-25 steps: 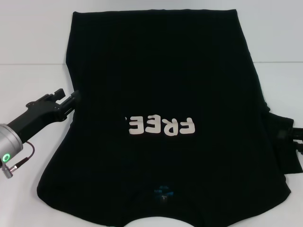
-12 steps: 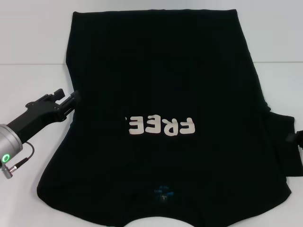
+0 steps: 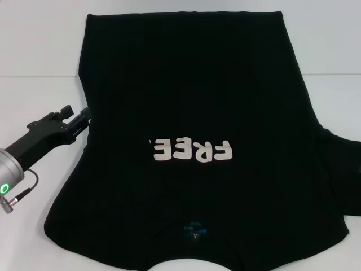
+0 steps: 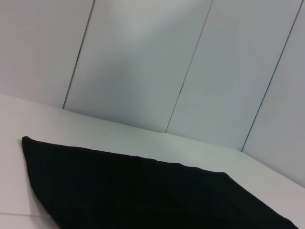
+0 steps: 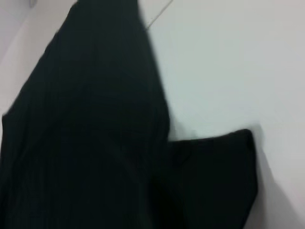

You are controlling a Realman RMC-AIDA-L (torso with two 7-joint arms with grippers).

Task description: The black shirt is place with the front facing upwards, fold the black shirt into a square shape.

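Observation:
The sleeve [image 3: 345, 175] reaches out beyond the side edge of the black shirt, so the robot's right gripper should first move back inward and fold the sleeve over the shirt's body [image 3: 271, 113].
The black shirt [image 3: 192, 101] lies flat on the white table, its pale "FREE!" letters [image 3: 192, 150] facing up and a small blue neck label [image 3: 194, 230] near the front edge. Its right sleeve [image 3: 341, 169] sticks out sideways, while the left side bends inward, then flares out towards the front. My left gripper [image 3: 77, 114] sits just off that left edge, open, with nothing between its fingers. The left wrist view looks across the shirt [image 4: 133, 195] towards the wall. The right wrist view shows the shirt's side [image 5: 95, 143] and the sleeve [image 5: 214, 176]. My right gripper is out of view.
Bare white table [image 3: 39, 101] shows to the left and right of the shirt. A pale panelled wall [image 4: 143, 71] stands behind the table's far edge.
The left gripper has drawn back a little to the left, off the shirt's edge. The right gripper, seen at the right sleeve a second ago, has left the head view.

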